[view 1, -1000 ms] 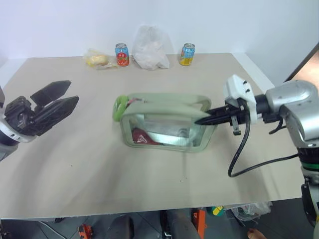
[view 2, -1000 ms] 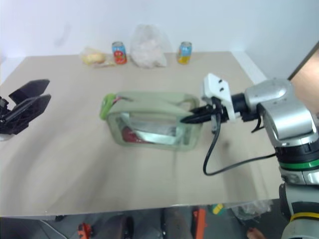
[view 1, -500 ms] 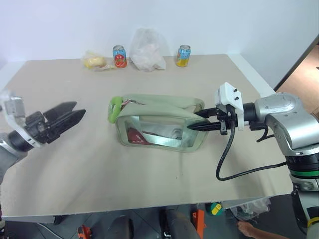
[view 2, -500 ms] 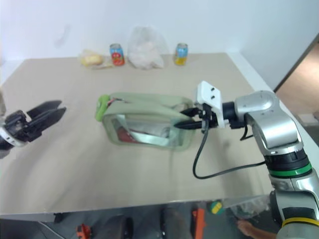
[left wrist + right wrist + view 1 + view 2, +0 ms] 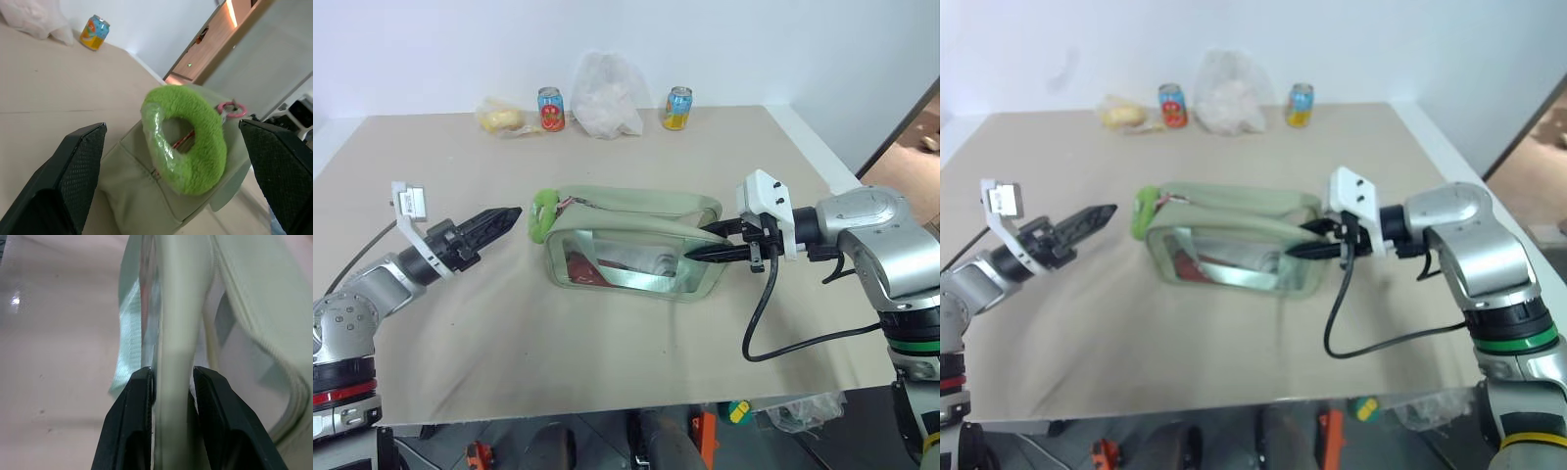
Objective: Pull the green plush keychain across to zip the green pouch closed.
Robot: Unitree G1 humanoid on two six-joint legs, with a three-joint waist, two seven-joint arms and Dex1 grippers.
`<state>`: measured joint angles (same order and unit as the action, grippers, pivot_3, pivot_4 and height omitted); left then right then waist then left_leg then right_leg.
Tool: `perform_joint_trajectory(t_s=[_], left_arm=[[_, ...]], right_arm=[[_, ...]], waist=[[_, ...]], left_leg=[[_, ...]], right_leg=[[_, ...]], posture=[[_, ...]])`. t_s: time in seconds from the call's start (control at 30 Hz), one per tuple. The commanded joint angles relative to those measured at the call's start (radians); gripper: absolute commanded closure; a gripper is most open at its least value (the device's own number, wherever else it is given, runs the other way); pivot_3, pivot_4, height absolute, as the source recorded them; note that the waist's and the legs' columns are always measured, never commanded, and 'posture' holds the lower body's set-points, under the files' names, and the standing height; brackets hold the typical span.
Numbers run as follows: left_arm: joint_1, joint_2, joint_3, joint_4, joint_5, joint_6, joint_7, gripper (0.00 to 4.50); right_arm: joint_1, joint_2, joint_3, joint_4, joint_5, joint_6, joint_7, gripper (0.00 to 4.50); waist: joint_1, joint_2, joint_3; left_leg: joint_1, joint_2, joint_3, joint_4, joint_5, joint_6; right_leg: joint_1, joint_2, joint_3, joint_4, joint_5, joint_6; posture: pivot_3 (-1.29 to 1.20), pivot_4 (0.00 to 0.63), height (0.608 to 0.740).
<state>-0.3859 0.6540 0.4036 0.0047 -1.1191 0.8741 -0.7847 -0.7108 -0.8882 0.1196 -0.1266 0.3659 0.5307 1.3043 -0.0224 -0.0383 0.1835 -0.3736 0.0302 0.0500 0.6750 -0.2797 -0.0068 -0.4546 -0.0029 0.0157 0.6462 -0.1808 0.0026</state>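
The green plush keychain [image 5: 542, 215] hangs over the end of the pouch, far from my right gripper. Next, my left gripper lifts the keychain onto the pouch's top [image 5: 605, 203] first.
The green pouch [image 5: 631, 245] lies mid-table, its clear front panel showing red and silvery contents. At its left end sits the green plush keychain [image 5: 543, 213], a fuzzy lime ring with a pink clasp [image 5: 233, 108]. My left gripper [image 5: 513, 212] points at the keychain from the left, a short gap away. It is open, and in the left wrist view the keychain [image 5: 188, 142] sits ahead between the wide-spread fingers [image 5: 73, 176]. My right gripper [image 5: 700, 253] is at the pouch's right end, shut on a pale green strap [image 5: 173, 333] of the pouch.
Along the back of the table [image 5: 607, 343] stand a red can [image 5: 552, 108], a white plastic bag [image 5: 605, 96], an orange can [image 5: 678, 108] and a yellow item in clear wrap [image 5: 501, 119]. A black cable [image 5: 773, 323] hangs from my right wrist.
My left gripper has come down and forward towards the keychain and has rolled, so its fingers now show edge-on. My right hand has stayed at the pouch's right end.
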Motion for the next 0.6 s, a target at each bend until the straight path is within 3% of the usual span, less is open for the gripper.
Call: perform_joint_trajectory(t_s=[0.03,0.07,0.17,0.37,0.6], left_arm=[[-0.01,0.059,0.043,-0.066,-0.025,0.008,-0.053,0.0],[-0.01,0.069,0.042,-0.069,-0.023,0.009,-0.063,0.0],[-0.001,0.095,0.033,-0.073,-0.01,0.013,-0.092,0.0],[0.013,0.106,-0.018,-0.052,0.034,0.034,-0.102,0.0],[-0.049,0.056,-0.044,0.046,0.064,0.052,-0.068,0.0]], right_arm=[[0.009,-0.019,-0.044,-0.04,0.024,0.0,0.001,3.17],[0.009,-0.013,-0.048,-0.041,0.029,-0.001,-0.005,3.69],[0.011,-0.005,-0.054,-0.048,0.051,-0.001,-0.006,4.48],[0.013,-0.012,-0.051,-0.044,0.045,-0.007,-0.015,4.48],[0.024,-0.018,-0.046,-0.054,0.036,0.004,-0.045,4.48]], waist=[[0.0,0.0,0.0],[0.0,0.0,0.0],[0.0,0.0,0.0],[0.001,0.0,0.0],[0.002,-0.001,0.0]], left_leg=[[0.0,0.0,0.0,0.0,0.0,0.0],[0.0,0.0,0.0,0.0,0.0,0.0],[0.0,0.0,0.0,0.0,0.0,0.0],[0.0,0.0,0.0,0.0,0.0,-0.001],[0.0,0.0,0.0,0.0,0.0,-0.001]], right_leg=[[0.0,0.0,0.0,0.0,0.0,0.0],[0.0,0.0,-0.001,0.0,0.0,0.0],[0.0,0.001,-0.001,0.0,0.0,0.0],[0.0,0.001,-0.001,0.0,0.0,0.0],[0.0,0.0,-0.002,0.0,0.0,0.0]], posture=[[0.0,0.15,0.74],[0.0,0.15,0.74],[0.0,0.15,0.74],[0.0,0.15,0.74],[0.0,0.15,0.74]])
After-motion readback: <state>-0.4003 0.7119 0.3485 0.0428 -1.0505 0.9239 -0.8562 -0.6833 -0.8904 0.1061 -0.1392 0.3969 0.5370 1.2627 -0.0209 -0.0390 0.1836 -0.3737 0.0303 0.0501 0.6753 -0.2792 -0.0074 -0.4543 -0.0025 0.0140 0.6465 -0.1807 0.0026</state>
